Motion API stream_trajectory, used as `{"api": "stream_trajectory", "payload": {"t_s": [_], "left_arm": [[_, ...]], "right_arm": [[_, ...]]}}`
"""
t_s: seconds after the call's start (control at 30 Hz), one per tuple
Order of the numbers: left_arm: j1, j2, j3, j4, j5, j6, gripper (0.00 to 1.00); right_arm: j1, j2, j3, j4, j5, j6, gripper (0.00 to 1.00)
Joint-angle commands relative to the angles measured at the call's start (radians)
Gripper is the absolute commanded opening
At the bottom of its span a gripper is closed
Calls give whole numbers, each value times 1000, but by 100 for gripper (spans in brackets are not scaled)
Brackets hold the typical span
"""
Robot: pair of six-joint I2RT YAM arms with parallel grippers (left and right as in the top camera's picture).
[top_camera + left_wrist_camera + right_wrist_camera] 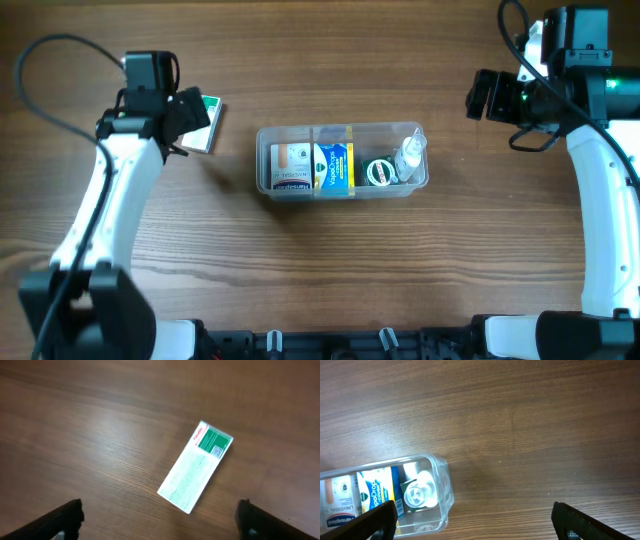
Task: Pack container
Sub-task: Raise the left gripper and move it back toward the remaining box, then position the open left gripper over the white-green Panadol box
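Note:
The white-and-green box [195, 467] is at an angle to my left gripper's fingers, so next I turn my left gripper in line with its long sides [180, 457] before I go down.
The clear plastic container [419, 180] sits mid-table and holds a white-and-orange box [291, 167], a blue-and-yellow box [334, 166], a small round tin [380, 172] and a small clear bottle [409, 155]. Its right end shows in the right wrist view [444, 491]. A white-and-green box [207, 125] lies flat on the table left of the container; it also shows in the left wrist view [196, 465]. My left gripper [160, 522] is open and empty, hovering above that box. My right gripper [475, 522] is open and empty, high to the right of the container.
The wooden table [330, 270] stretches around the container. Black cables [45, 75] arc over the far left and the far right corner.

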Motion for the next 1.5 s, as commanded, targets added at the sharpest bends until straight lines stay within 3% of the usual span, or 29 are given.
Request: {"api": "stream_trajectory", "payload": {"t_s": [0.0,0.2,0.4,0.77,1.17,1.47], "left_arm": [[10,92,14,34,119,230,100],[10,209,14,107,161,356,100],[13,271,11,159,307,513,100],[91,298,-10,310,459,513,100],[140,376,-27,322,603,529,100],[151,380,-85,389,605,471,100]], "right_arm": [[0,-7,16,2,2,3,100],[0,-7,16,2,2,3,100],[0,-7,16,3,2,3,100],[0,-7,16,3,2,3,100],[0,-7,16,2,2,3,100],[0,-7,16,2,2,3,100]]}}
